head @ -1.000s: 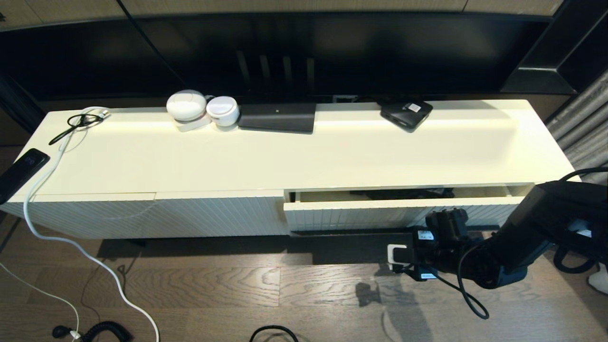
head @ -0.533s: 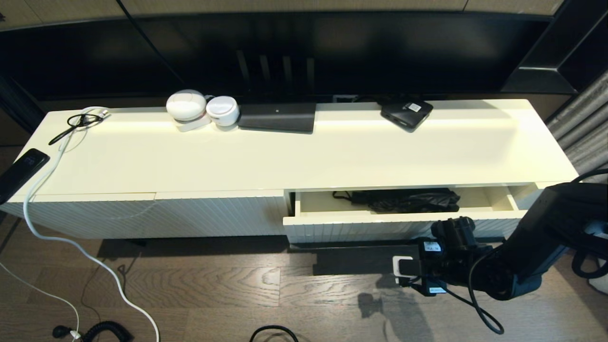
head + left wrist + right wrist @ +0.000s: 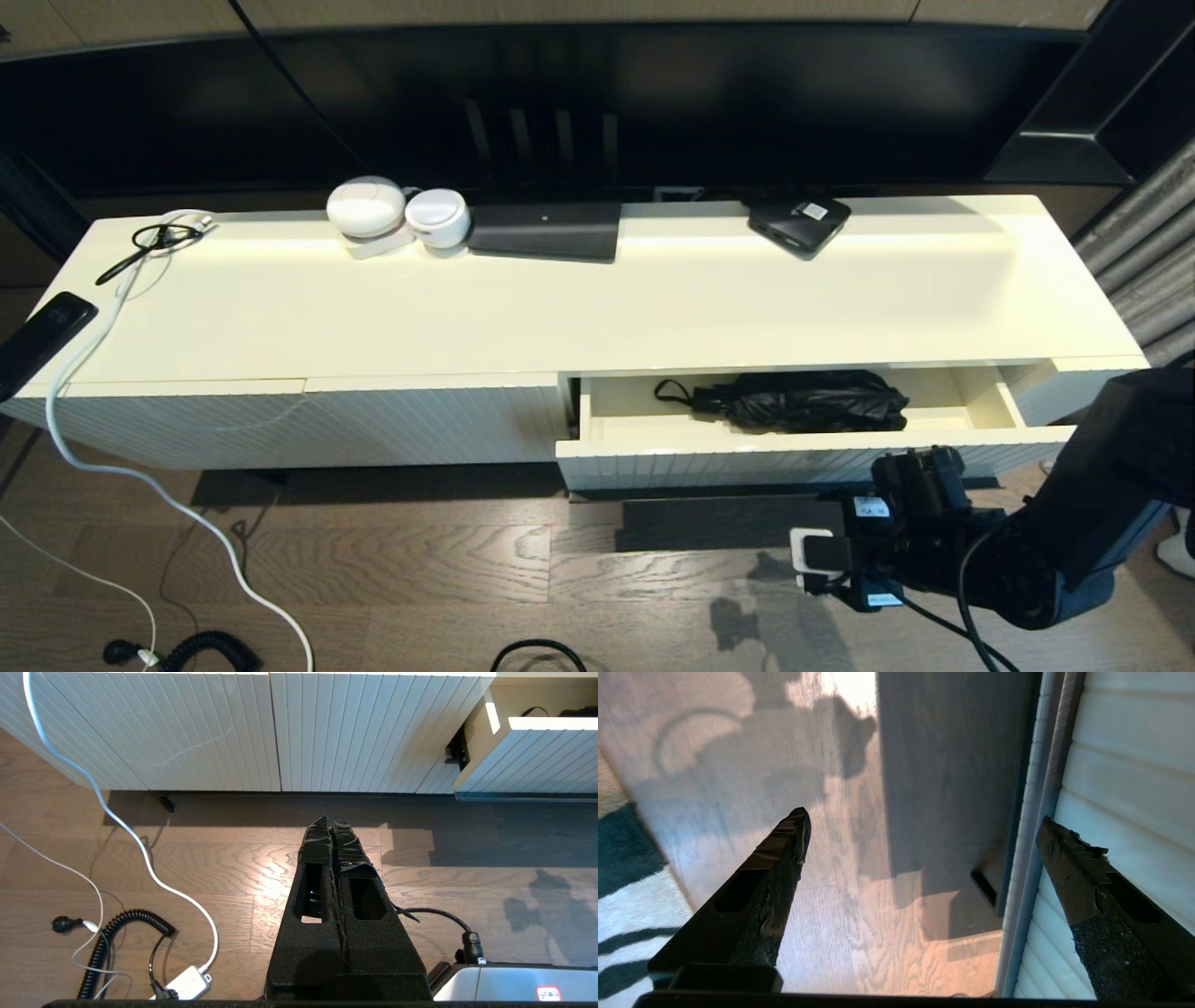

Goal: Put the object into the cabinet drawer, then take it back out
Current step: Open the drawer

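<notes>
My gripper will make the cabinet drawer slide farther straight out when it pulls the drawer's front, because the cabinet drawer's side (image 3: 994, 397) still goes back under the cabinet top.
The cabinet drawer (image 3: 709, 464) on the right of the cream cabinet stands pulled out. The black umbrella (image 3: 812, 401) lies inside it, handle and wrist loop (image 3: 674, 392) pointing left. My right arm (image 3: 1055, 541) reaches in low in front of the drawer's right half. In the right wrist view my right gripper (image 3: 924, 816) is open wide. One of its fingers (image 3: 1069, 872) lies against the ribbed front (image 3: 1125, 788), the other hangs over the floor, and the lower edge of the drawer front (image 3: 1034, 858) runs between them. My left gripper (image 3: 331, 820) is shut and empty above the floor.
On the cabinet top (image 3: 653, 308) sit a flat black box with a white label (image 3: 799, 224), a dark flat device (image 3: 546, 231), two white round gadgets (image 3: 366, 207) and a phone (image 3: 42, 341). A white cable (image 3: 121, 467) trails to the floor. A coiled black cord (image 3: 121, 933) lies near my left gripper.
The drawer has slid further out toward me, and the umbrella shows much more. My right arm has drawn toward me along with the drawer front, rising slightly. The left arm has not moved.
</notes>
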Tool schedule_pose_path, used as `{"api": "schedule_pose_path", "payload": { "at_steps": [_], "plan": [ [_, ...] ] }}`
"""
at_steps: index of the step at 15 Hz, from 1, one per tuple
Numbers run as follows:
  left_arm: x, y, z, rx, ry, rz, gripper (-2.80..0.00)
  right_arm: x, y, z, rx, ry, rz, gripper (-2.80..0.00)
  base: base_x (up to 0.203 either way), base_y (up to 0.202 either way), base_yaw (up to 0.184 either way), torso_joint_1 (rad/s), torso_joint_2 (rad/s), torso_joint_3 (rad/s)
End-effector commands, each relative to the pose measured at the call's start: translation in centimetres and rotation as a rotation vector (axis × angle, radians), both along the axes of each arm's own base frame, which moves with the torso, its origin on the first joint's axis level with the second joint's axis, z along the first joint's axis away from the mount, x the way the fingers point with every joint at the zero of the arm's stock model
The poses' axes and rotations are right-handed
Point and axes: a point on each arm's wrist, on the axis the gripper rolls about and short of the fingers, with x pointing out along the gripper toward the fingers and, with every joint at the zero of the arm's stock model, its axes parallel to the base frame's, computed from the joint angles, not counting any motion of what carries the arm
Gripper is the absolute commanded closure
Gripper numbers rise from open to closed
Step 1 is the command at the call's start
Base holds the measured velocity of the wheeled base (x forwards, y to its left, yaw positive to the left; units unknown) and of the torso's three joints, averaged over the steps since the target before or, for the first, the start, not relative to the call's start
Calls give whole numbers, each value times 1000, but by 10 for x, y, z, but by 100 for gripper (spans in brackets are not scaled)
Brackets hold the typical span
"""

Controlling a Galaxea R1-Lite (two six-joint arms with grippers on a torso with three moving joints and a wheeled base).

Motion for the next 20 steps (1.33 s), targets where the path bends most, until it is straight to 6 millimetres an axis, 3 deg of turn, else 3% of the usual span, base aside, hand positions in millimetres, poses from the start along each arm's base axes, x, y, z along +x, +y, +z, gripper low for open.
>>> {"api": "schedule_pose_path", "payload": {
  "at_steps": [1, 5, 7, 11, 12, 17, 19, 20],
  "plan": [
    [0, 0, 0, 0, 0, 1, 0, -6, -1, 0, -6, 3, 8, -280, 0, 0, 0, 0, 0, 0],
    [0, 0, 0, 0, 1, 1, 0, -16, -3, 30, 11, -68, 8, -280, 0, 0, 0, 0, 0, 0],
    [0, 0, 0, 0, 1, 1, 0, -31, -7, 51, 16, -96, 7, -280, 0, 0, 0, 0, 0, 0],
    [0, 0, 0, 0, 1, 1, 0, -85, -20, 106, 32, -167, 2, -280, 0, 0, 0, 0, 0, 0],
    [0, 0, 0, 0, 1, 1, 0, -102, -25, 118, 34, -177, -1, 0, 0, 0, 0, 0, 0, 0],
    [0, 0, 0, 0, 1, 1, 0, -194, -47, 160, 45, -98, -38, 0, 0, 0, 0, 0, 0, 0],
    [0, 0, 0, 0, 0, 1, 0, -216, -52, 175, 53, -56, -57, 0, 0, 0, 0, 0, 0, 0],
    [0, 0, 0, 0, 1, 1, 0, -217, -52, 181, 57, -45, -63, 0, 0, 0, 0, 0, 0, 0]
  ]
}}
